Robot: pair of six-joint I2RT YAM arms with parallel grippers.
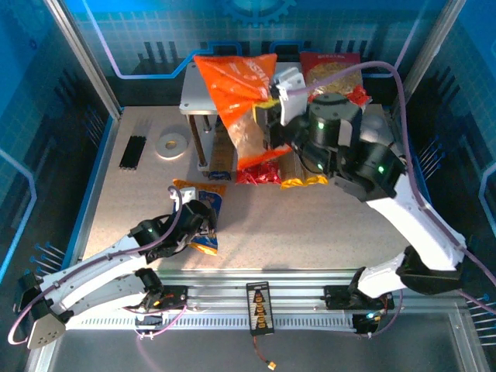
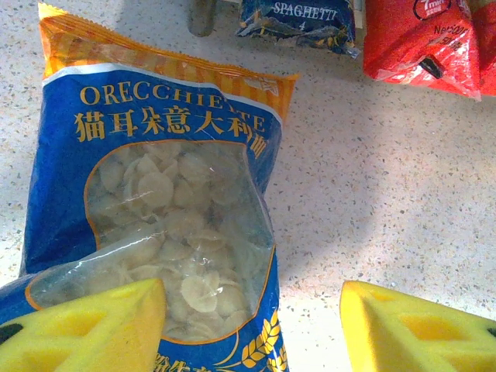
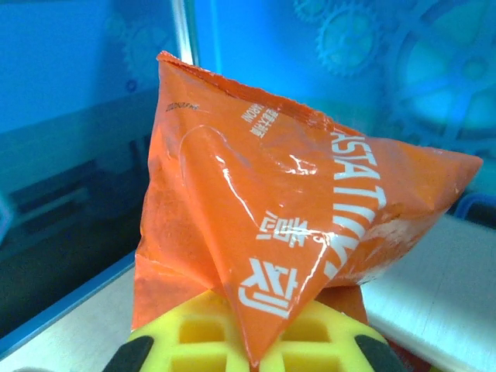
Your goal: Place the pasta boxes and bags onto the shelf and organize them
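Note:
My right gripper keeps moving into the open space beside the red bag [image 1: 285, 67] and lets go there, as the orange bag [image 1: 236, 87] is above the shelf's top board and that space is open.
The shelf [image 1: 194, 99] stands at the back centre. Above its top board hangs the orange bag [image 1: 236, 89], tilted, with my right gripper [image 1: 270, 102] shut on its edge; in the right wrist view the orange bag [image 3: 294, 201] is pinched between the yellow fingers [image 3: 232, 337]. A red bag [image 1: 333, 68] lies on the top board. The blue-orange orecchiette bag [image 2: 155, 194] lies flat on the table. My left gripper [image 2: 252, 333] hovers open just over its lower end. Blue [image 1: 221, 159], red [image 1: 260, 177] and yellow [image 1: 304, 182] spaghetti packs lie under the shelf.
A white tape roll [image 1: 171, 144] and a black bundle of sticks [image 1: 133, 152] lie on the table left of the shelf. A shelf post [image 2: 201, 15] stands just beyond the orecchiette bag. Blue enclosure walls ring the table.

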